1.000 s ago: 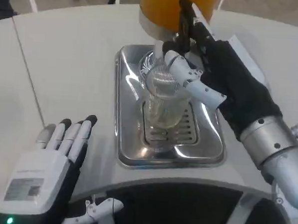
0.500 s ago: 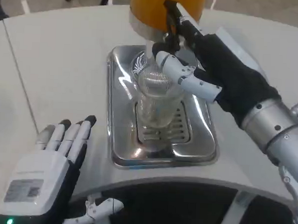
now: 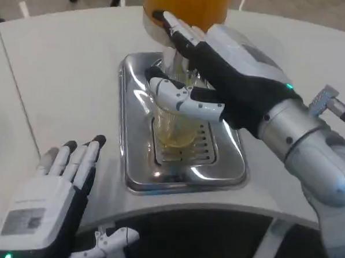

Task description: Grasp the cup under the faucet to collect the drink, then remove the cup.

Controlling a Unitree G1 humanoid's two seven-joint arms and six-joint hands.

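My gripper will carry the tall cup (image 3: 168, 122) away. Yellow drink (image 3: 178, 139) is low in the cup, so the drink will stay well below the cup's rim while I carry it.
A clear ribbed cup (image 3: 173, 128) stands on the slotted grate of the steel drip tray (image 3: 130, 132), right under the orange drink dispenser (image 3: 187, 5). A little yellow drink lies in the cup's bottom. My right hand (image 3: 233, 74) works the dispenser's faucet handle above the cup: its thumb hides part of the cup near the rim, and its fingers (image 3: 180, 32) reach up to the dispenser's base, hiding the faucet. My left hand (image 3: 50, 195) hovers open above the table at the lower left, fingers apart, holding nothing.
The tray's raised rim surrounds the cup. The white table (image 3: 71, 71) spreads bare to the left of the tray. Its curved front edge (image 3: 215, 203) runs just below the tray.
The camera has shifted a little. My right hand has turned so its white back faces up, with the fingers stretched over the cup. Yellow drink has appeared in the cup.
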